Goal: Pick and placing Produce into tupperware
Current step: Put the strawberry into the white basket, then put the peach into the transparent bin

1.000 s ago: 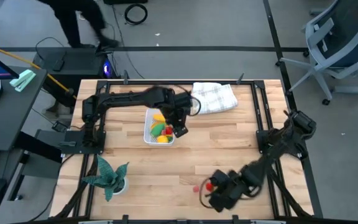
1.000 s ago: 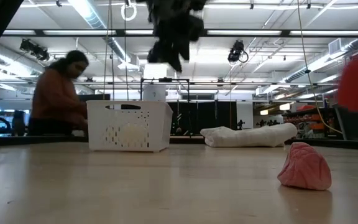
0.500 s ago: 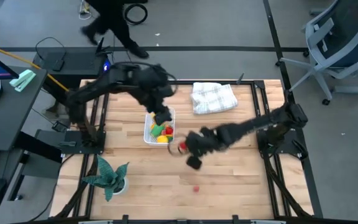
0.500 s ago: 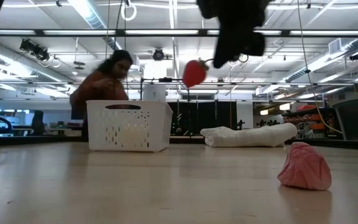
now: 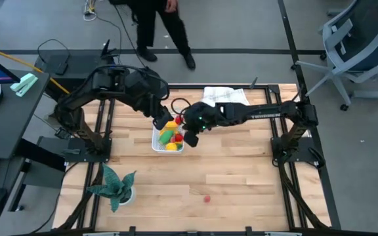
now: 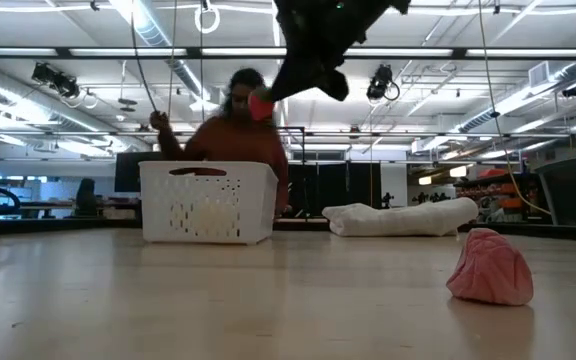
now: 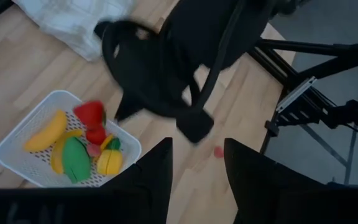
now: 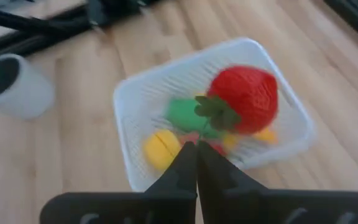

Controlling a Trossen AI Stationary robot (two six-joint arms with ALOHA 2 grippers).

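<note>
The red strawberry (image 6: 260,106) is hanging clear above the tupperware's rim. My right gripper should keep going inward until the strawberry is above the green piece (image 5: 166,137), and then let go.
The white perforated tupperware (image 5: 156,143) sits left of the table's middle and holds a yellow banana (image 7: 45,130), a green piece (image 7: 76,158) and small red and yellow pieces. My right gripper (image 8: 196,149) hangs above it, shut on a red strawberry (image 8: 244,96), which also shows in the low view (image 6: 260,105) well above the tupperware's rim (image 6: 208,168). My left gripper (image 7: 197,163) is open and empty, raised over the tupperware's far left corner (image 5: 161,120). A pink piece (image 6: 490,268) lies on the table toward the near edge (image 5: 207,198). My right gripper holds the strawberry by its green leafy cap (image 8: 213,115), pinched at the very ends of the closed fingers (image 8: 188,163). The fingers slant down from the table's right. The strawberry is lifted clear and sticks out beyond the fingertips over the tupperware.
A white checked cloth (image 5: 225,98) lies at the far edge, behind the right arm. A green plant in a white pot (image 5: 113,187) stands at the near left corner. A person moves beyond the far edge (image 5: 159,26). Bare wood lies to the right and near side.
My right gripper has risen from the near right part of the table and swung toward the far left, carrying the strawberry over the tupperware. My left gripper has drawn back from over the tupperware toward the far left. The pink piece stayed where it was.
</note>
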